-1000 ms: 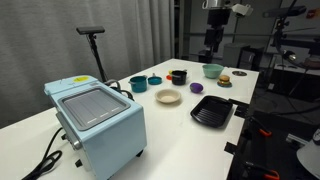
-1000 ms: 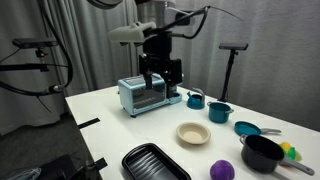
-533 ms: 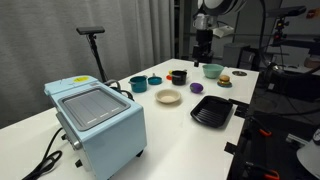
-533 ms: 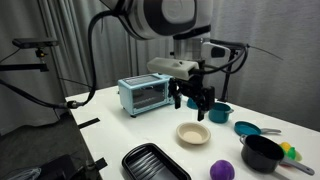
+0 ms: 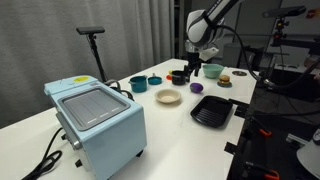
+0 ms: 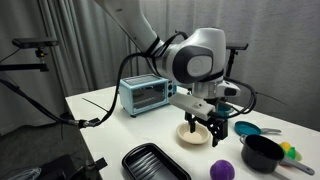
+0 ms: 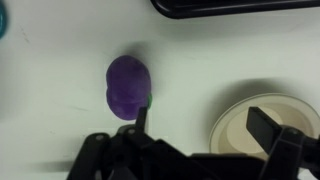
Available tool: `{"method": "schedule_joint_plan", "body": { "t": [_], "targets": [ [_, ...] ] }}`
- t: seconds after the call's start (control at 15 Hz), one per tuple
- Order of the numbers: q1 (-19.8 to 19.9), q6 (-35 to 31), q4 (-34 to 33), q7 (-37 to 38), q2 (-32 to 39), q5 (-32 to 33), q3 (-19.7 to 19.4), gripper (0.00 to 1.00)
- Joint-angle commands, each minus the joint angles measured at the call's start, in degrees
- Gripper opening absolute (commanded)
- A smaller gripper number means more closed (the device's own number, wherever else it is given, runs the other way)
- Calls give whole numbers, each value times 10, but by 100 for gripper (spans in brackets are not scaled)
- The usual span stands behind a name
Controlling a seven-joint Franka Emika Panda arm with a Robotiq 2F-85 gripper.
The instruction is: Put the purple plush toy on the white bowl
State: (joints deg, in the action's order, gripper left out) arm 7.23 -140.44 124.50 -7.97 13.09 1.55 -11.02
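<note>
I keep lowering my open gripper toward the toy until its fingers are on both sides of it, because the purple plush toy (image 6: 222, 170) lies clear of the white bowl and black tray.
The purple plush toy (image 7: 127, 86) lies on the white table; it also shows in both exterior views (image 5: 196, 88) (image 6: 222, 170). The white bowl (image 7: 240, 125) is shallow and cream, empty, and sits beside the toy; it also shows in both exterior views (image 5: 168, 97) (image 6: 193, 136). My gripper (image 7: 205, 122) is open and empty. It hangs above the table between toy and bowl, its left finger near the toy's edge and its right finger over the bowl. It also shows in both exterior views (image 5: 192, 70) (image 6: 201, 128).
A black ridged tray (image 6: 155, 163) (image 5: 212, 112) lies near the bowl. A light blue toaster oven (image 5: 95, 115), teal cups (image 5: 138, 84), a black pot (image 6: 262, 153), a pale green bowl (image 5: 212, 70) and an orange item on a dark disc (image 5: 225, 80) stand around.
The arm has swung across and come down from high above the table to just over the bowl and toy. The gripper stays open. The objects have not moved.
</note>
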Motion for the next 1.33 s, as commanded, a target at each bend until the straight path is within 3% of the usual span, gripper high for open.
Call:
{"method": "schedule_joint_plan", "body": {
  "t": [0.0,0.87,0.93,1.0,1.27],
  "targets": [
    [12,-34,-44,18,74,10,7,100],
    [25,-38,-116,98,183,85,-56,100],
    [25,-35,-118,105,189,85,-56,91],
    [25,-32,-118,111,193,83,-55,72],
    [20,-30,-110,127,183,76,-50,42]
  ]
}}
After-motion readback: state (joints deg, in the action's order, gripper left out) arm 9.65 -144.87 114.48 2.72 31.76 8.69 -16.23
